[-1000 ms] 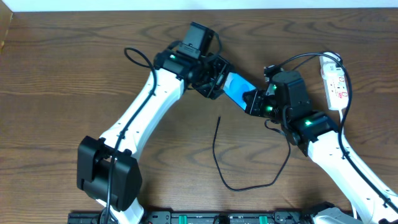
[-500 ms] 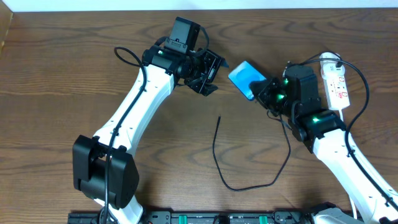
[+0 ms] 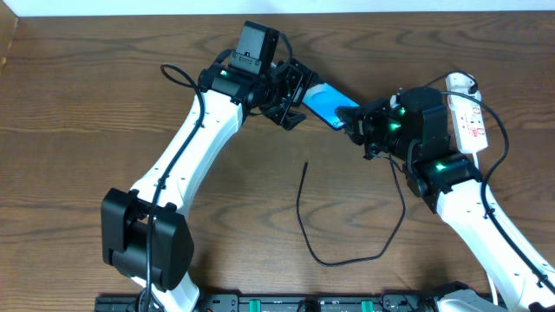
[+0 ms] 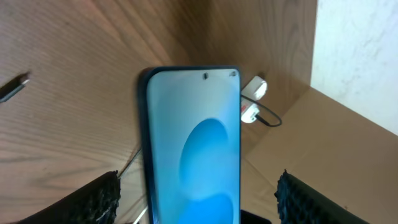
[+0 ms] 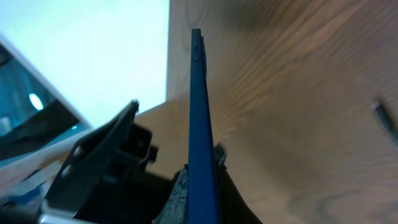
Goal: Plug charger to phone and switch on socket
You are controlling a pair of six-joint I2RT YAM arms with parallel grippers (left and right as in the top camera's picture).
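Note:
I expect the phone (image 3: 329, 105) to stick out with its bottom end free when I carry it away, because the camera hole (image 4: 205, 76) shows at my left gripper's end.
The phone (image 3: 327, 104), its blue screen lit, is held off the table between the two arms. My right gripper (image 3: 358, 124) is shut on its right end; in the right wrist view the phone (image 5: 198, 106) stands edge-on, pinched between the fingers (image 5: 200, 186). My left gripper (image 3: 297, 97) is open around the phone's left end. In the left wrist view the phone (image 4: 193, 143) sits between the spread fingers (image 4: 198, 196) with a gap on each side. The charger (image 3: 305, 227) lies loose on the table, its plug tip (image 3: 306, 163) below the phone. The socket (image 3: 466, 114) lies at the far right.
The charger's tip also shows in the left wrist view (image 4: 13, 89) and the right wrist view (image 5: 385, 116). White plug parts (image 4: 251, 102) lie beyond the phone. The wooden table (image 3: 87, 130) ends at a white wall at the back.
Half a second ago my left gripper was apart from the phone. The right gripper has since brought the phone left, and the phone's end now sits between the left gripper's open fingers.

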